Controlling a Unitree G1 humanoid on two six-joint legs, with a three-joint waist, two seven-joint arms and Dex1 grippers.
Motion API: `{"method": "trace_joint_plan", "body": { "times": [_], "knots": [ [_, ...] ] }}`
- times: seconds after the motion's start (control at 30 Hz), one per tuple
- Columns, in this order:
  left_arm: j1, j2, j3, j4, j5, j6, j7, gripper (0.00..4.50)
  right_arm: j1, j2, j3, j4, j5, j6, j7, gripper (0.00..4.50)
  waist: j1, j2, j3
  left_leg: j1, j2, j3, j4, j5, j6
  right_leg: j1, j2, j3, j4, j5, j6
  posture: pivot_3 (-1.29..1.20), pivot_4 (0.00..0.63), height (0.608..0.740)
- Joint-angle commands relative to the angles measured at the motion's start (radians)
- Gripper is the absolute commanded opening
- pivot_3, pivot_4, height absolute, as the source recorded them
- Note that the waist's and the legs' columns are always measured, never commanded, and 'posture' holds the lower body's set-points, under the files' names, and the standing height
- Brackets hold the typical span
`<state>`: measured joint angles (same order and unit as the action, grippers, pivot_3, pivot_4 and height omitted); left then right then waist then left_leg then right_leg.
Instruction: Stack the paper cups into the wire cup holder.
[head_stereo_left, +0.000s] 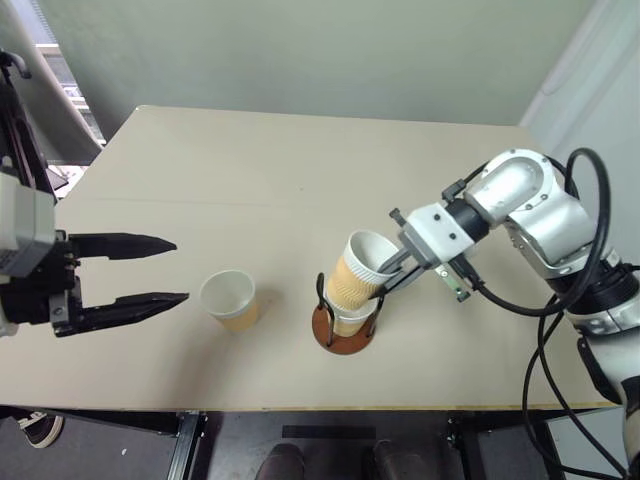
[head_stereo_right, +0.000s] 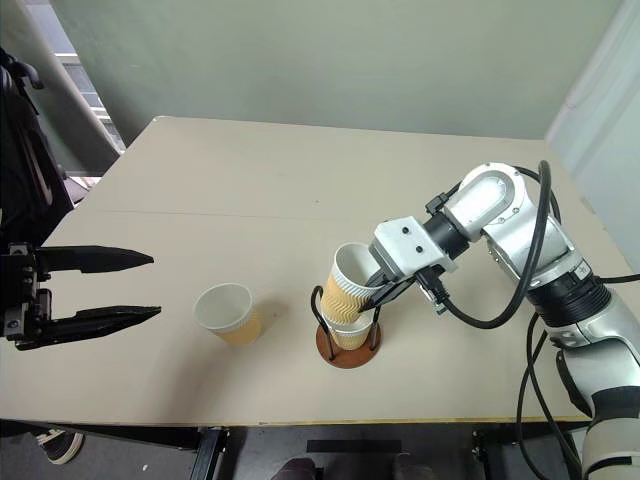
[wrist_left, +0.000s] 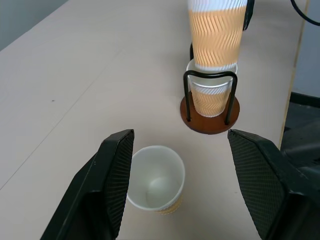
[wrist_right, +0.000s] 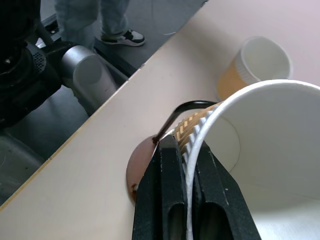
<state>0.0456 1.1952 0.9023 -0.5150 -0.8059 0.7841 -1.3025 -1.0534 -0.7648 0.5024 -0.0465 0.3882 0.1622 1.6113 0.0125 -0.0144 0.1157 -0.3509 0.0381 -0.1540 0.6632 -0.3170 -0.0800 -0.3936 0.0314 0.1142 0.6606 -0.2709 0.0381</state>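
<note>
I expect the standing paper cup (head_stereo_left: 231, 300) to go down into the stack almost to its rim when I lower it, because it tapers (head_stereo_left: 240, 317) below its wide opening.
The wire cup holder (head_stereo_left: 340, 338), a brown disc with black wire loops, stands near the table's front edge with one paper cup (wrist_left: 210, 95) seated in it. My right gripper (head_stereo_left: 388, 268) is shut on the rim wall of a second paper cup (head_stereo_left: 360, 268). That cup is tilted, with its bottom resting in the mouth of the seated one. A third cup (head_stereo_left: 229, 299) stands upright on the table left of the holder. My left gripper (head_stereo_left: 178, 270) hovers open left of that cup, its fingers (wrist_left: 116, 170) spread wide and holding nothing.
The beige table (head_stereo_left: 300, 180) stretches back to a grey wall. Its front edge (head_stereo_left: 300, 408) lies close in front of the holder. A person's legs and shoes (wrist_right: 116, 25) stand on the floor beyond the table's edge. Black cables (head_stereo_left: 590, 230) loop around my right arm.
</note>
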Motion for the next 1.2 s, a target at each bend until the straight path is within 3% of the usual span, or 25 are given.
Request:
{"method": "trace_joint_plan", "body": {
  "times": [0.03,0.33,0.37,0.47,0.8,0.97,1.2],
  "knots": [
    [-0.002,-0.01,0.02,-0.016,-0.009,-0.005,0.013,3.22,-0.012,-0.008,0.007,-0.01,-0.015,-0.025,0.003,0.02,0.0,0.0,0.0,0.0,0.0,0.0,0.0,0.0,0.0,0.0,0.0,0.0,0.0,0.0,0.0,0.0,0.15,0.74],
    [-0.005,-0.015,-0.002,-0.012,-0.004,-0.018,0.022,3.22,0.0,0.033,-0.004,0.026,-0.104,-0.063,0.003,0.02,-0.001,0.0,0.0,0.0,0.001,0.0,0.0,0.0,0.0,0.0,0.0,0.0,0.0,0.0,0.0,0.0,0.15,0.74],
    [-0.005,-0.015,-0.003,-0.011,-0.004,-0.019,0.022,3.22,-0.001,0.038,-0.006,0.029,-0.111,-0.062,0.003,0.2,-0.001,0.0,0.0,0.0,0.001,0.0,0.0,0.0,0.0,0.0,0.0,0.0,0.0,0.0,0.0,0.0,0.15,0.74],
    [-0.004,-0.014,-0.005,-0.007,0.001,-0.022,0.02,3.22,-0.001,0.044,-0.01,0.032,-0.12,-0.061,0.003,0.9,0.0,0.0,0.0,0.0,0.001,0.0,0.0,0.0,0.0,0.0,0.0,0.0,0.0,0.0,0.0,0.0,0.15,0.74],
    [0.01,0.0,-0.043,0.033,0.054,-0.061,0.008,3.22,0.01,0.027,-0.08,0.027,-0.098,-0.008,-0.004,4.42,0.0,0.0,0.0,0.0,0.001,0.0,0.0,0.0,0.0,0.0,0.0,0.0,0.0,0.0,0.0,0.0,0.15,0.74],
    [0.062,0.014,-0.161,0.062,0.183,-0.145,0.016,3.22,0.043,-0.021,-0.374,0.092,0.2,0.296,-0.039,4.47,0.007,0.0,0.0,0.0,0.0,-0.001,0.0,0.0,0.0,0.0,-0.001,0.0,-0.001,-0.001,-0.001,0.0,0.15,0.74],
    [0.0,0.025,-0.387,0.103,0.276,-0.239,0.04,3.22,0.375,-0.193,-0.652,0.016,0.34,0.389,-0.04,4.47,0.04,-0.003,-0.001,0.001,-0.001,-0.002,-0.001,-0.001,-0.004,0.001,-0.002,0.0,-0.002,-0.002,-0.004,0.0,0.15,0.74]
  ]
}}
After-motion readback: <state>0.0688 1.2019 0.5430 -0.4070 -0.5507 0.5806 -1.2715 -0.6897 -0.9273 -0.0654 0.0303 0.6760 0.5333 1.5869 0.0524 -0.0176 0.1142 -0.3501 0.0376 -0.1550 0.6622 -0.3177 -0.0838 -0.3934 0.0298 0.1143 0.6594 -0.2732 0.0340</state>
